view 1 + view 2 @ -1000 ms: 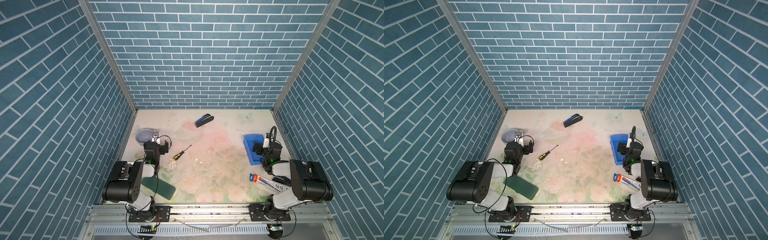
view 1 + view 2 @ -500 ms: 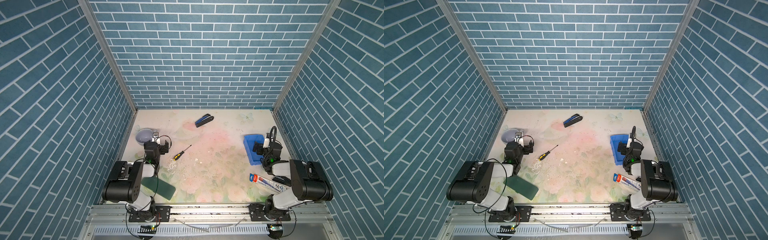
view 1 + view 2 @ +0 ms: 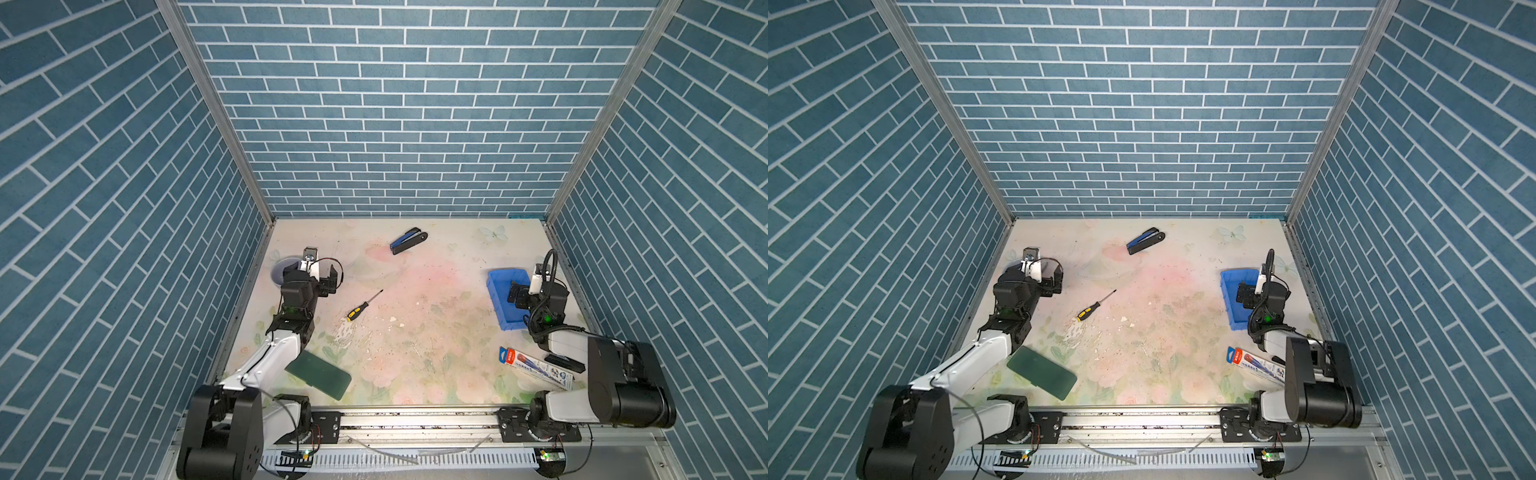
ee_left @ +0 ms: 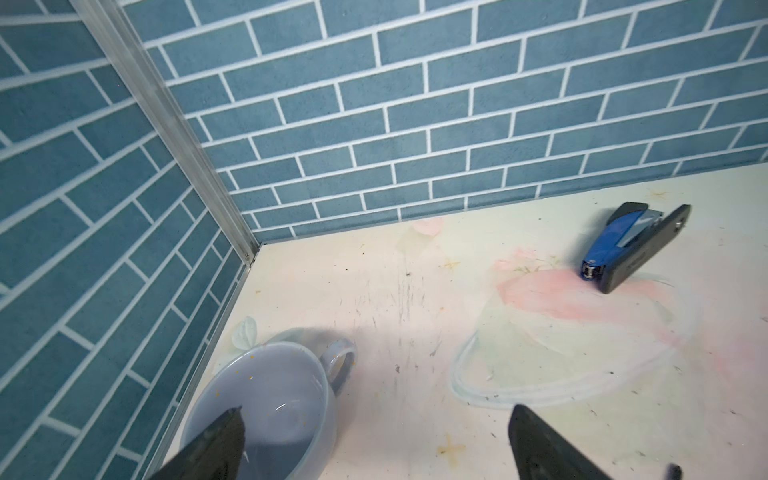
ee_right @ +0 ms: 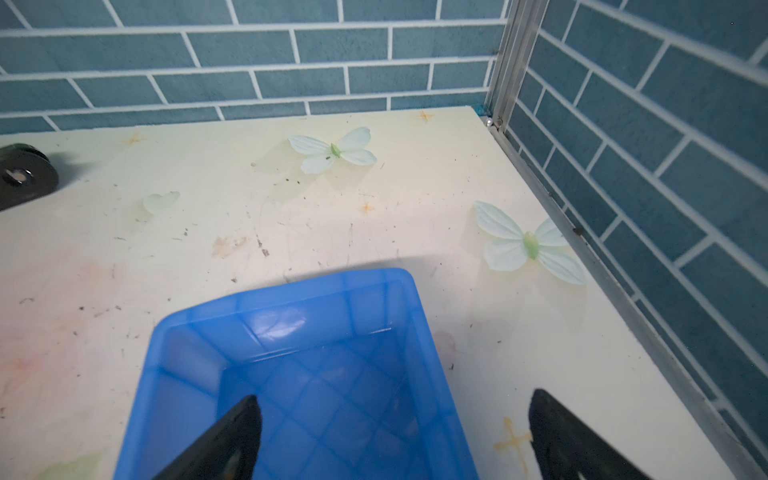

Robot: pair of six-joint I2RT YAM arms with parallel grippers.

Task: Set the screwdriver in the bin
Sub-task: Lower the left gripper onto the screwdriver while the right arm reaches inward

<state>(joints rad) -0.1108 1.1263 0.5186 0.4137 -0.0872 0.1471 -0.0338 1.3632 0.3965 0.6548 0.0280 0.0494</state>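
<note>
My left gripper should keep moving toward the screwdriver (image 3: 365, 304), which lies clear of the lavender cup with its handle toward my open fingers, until they close around its handle (image 3: 357, 312).
The screwdriver (image 3: 363, 306) (image 3: 1095, 306), with a black-and-yellow handle and thin shaft, lies on the table left of centre in both top views. The left wrist view shows it, just the tip at the bottom edge. My left gripper (image 3: 316, 275) (image 4: 376, 415) stands open to the screwdriver's left, empty, with one fingertip over a lavender cup. The blue bin (image 3: 498, 286) (image 3: 1230, 291) (image 5: 291, 328) sits at the right and looks empty where it shows. My right gripper (image 3: 527, 291) (image 5: 395, 399) hangs open and empty over the bin's right wall, one finger above its inside and one outside.
The lavender cup (image 4: 270, 395) (image 3: 279, 268) sits by the left wall. A blue-and-black stapler-like tool (image 3: 408, 241) (image 4: 631, 249) lies near the back wall. A dark green flat case (image 3: 320, 374) lies front left. A printed package (image 3: 536, 368) lies front right.
</note>
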